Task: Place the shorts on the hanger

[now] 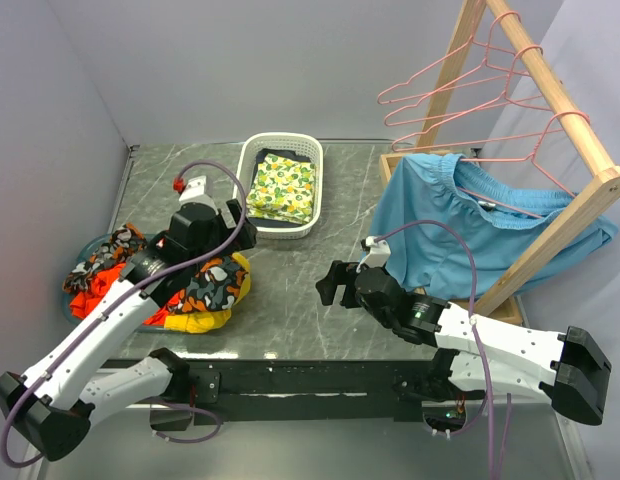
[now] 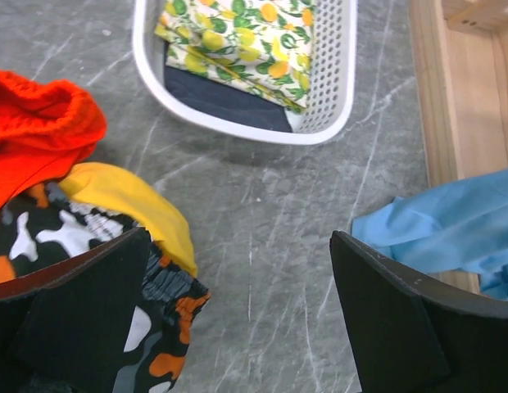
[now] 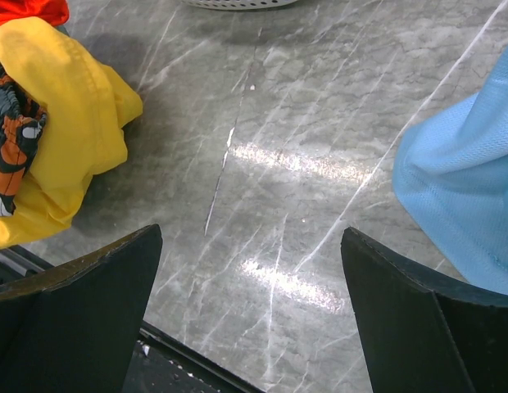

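The waistband end of the red-orange shorts is free above the patterned cloth. My left gripper should keep going toward that end until its fingers close.
The red-orange shorts lie crumpled at the left of a cloth pile; they also show in the left wrist view and at the top left corner of the right wrist view. Empty pink wire hangers hang on a wooden rack at the back right. My left gripper is open and empty, above bare table just right of the pile. My right gripper is open and empty over the table's middle, between the pile and the blue shorts.
Light blue shorts hang on a hanger on the rack. An orange-black-white patterned cloth and a yellow cloth lie in the pile on a teal dish. A white basket holds a lemon-print cloth.
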